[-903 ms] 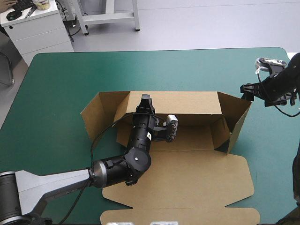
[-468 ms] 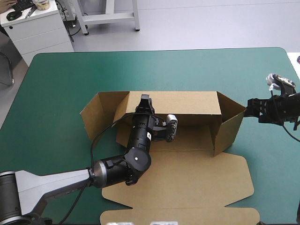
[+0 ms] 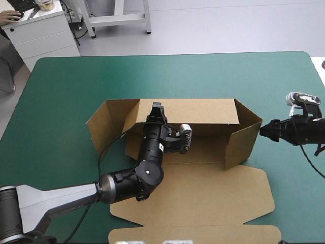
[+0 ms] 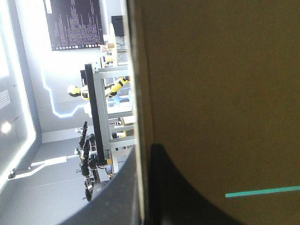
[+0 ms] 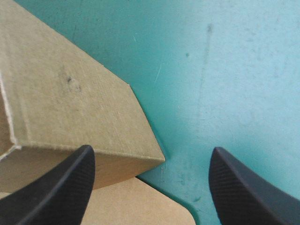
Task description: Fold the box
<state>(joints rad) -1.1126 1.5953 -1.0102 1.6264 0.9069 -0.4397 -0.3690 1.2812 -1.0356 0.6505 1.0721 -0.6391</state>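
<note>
A crease (image 3: 193, 163) connects the lid (image 3: 195, 195) to the brown box, so the lid will trail along flat when the robot's right gripper moves the end.
The brown box (image 3: 203, 152) lies mid-table with its long back wall (image 3: 203, 112) raised and its lid (image 3: 203, 198) flat toward the near edge. My left gripper (image 3: 157, 108) is shut on the top edge of that wall; in the left wrist view the board (image 4: 215, 93) runs between the fingers of the left gripper (image 4: 143, 150). My right gripper (image 3: 265, 131) stands open just outside the right end flap (image 3: 244, 137), which leans inward. In the right wrist view the flap (image 5: 70, 103) sits ahead of one finger of the right gripper (image 5: 151, 151).
The box's left end flap (image 3: 104, 124) splays outward over the teal-green cover (image 3: 61, 101). The table's right edge (image 3: 321, 76) runs close behind the right arm. In the right wrist view, bare cover (image 5: 211, 70) lies ahead of the other finger.
The right gripper came toward the near side from beyond the box's far right corner to the right end flap, and the flap has swung inward. The left arm has not moved.
</note>
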